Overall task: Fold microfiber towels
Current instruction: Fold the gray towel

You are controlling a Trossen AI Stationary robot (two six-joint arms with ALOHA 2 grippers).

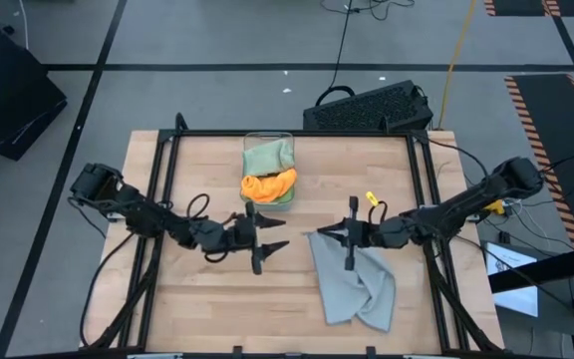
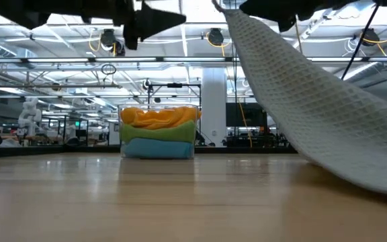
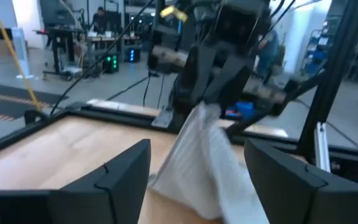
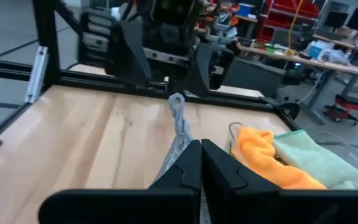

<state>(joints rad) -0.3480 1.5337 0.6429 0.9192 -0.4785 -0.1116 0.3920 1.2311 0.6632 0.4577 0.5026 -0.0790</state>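
Note:
The grey towel's only raised end (image 1: 313,235) is in my right gripper, so my left gripper should grab the twisted tip (image 4: 177,104) before my right gripper goes for another corner.
A light grey microfiber towel (image 1: 359,287) slants down from my right gripper (image 1: 329,237), which is shut on it above the table's middle right. In the low view the grey towel (image 2: 314,101) hangs in a long slope toward the table's right. My left gripper (image 1: 275,239) stands open a short way to the left of that held end, facing it, with nothing between its fingers (image 3: 123,180). More towels, orange (image 1: 267,185) and sage green (image 1: 267,157), lie bunched in a clear bin (image 1: 289,140) at the far middle. My right gripper pinches one end of the grey towel between its two shut fingers (image 4: 188,168); a twisted tip (image 4: 178,115) pokes out past them. The fingers lie about level, pointing toward the table's left. The towel hangs slanting below them, with its lower part (image 1: 367,304) on the table.
The clear bin (image 2: 121,134) shows orange, green and blue cloth stacked inside. A black frame (image 1: 162,199) runs along the table's left, far and right sides. A large black object (image 1: 367,105) lies beyond the far edge. Bare wood (image 1: 217,309) lies at the near left.

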